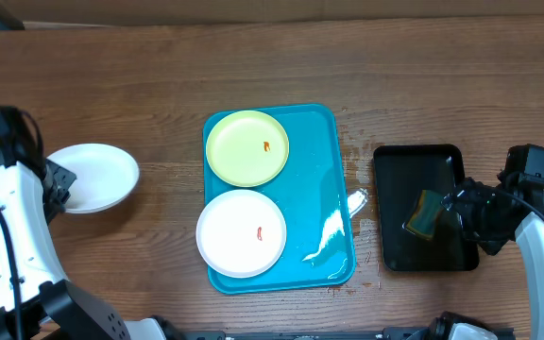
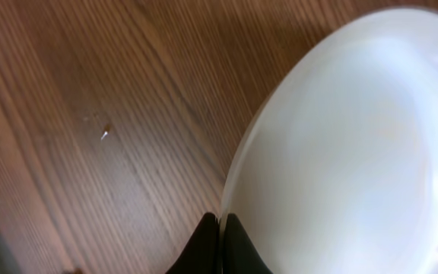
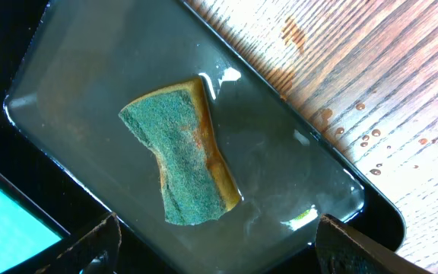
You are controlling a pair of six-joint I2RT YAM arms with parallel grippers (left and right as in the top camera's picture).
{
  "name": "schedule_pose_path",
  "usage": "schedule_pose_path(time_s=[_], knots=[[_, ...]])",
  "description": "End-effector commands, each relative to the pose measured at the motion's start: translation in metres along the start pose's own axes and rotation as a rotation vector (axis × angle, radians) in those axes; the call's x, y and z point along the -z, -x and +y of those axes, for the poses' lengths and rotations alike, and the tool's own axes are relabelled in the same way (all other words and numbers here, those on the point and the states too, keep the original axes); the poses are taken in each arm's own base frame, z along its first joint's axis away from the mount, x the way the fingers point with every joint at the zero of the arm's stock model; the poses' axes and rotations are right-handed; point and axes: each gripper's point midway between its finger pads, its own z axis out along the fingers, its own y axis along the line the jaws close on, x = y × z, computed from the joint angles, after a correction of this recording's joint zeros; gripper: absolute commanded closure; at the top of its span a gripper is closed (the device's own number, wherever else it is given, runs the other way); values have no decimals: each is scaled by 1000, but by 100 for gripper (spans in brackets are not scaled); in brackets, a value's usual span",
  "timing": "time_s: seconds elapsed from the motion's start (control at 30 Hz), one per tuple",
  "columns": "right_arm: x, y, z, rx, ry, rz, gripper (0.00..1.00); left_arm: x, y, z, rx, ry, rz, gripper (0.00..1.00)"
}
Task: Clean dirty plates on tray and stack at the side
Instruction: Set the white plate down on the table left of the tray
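The smear-free white plate (image 1: 104, 178) is hanging over open wood (image 1: 118, 219), clear of the turquoise tray. My left gripper should keep moving the plate down until it lies flat, and then let go.
The turquoise tray (image 1: 333, 179) holds a pale yellow-green plate (image 1: 246, 148) at its far end and a white plate (image 1: 241, 232) at its near end, each with a small red-orange smear at centre. A second white plate (image 1: 97, 176) is off the tray in the air above the table at the left. My left gripper (image 2: 220, 225) is shut on that plate's rim (image 2: 356, 152). My right gripper (image 3: 219, 240) is open above a green-and-yellow sponge (image 3: 181, 152) lying in water in the black tray (image 3: 90, 84).
The black tray (image 1: 399, 161) stands right of the turquoise tray. Water lies on the turquoise tray's right side and small drops and reddish spots mark the wood (image 3: 371, 137) between the trays.
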Motion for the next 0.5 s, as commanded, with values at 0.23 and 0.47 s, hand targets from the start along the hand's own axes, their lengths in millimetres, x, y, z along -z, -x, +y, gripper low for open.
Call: schedule_pose_path(time_s=[0.23,0.47], knots=[[6,6,7,2,31,-21,16,-51,-26,13,2,26,28,96],[6,6,7,6,31,-22,16,-49,-25,4,-23,-22,35,79]])
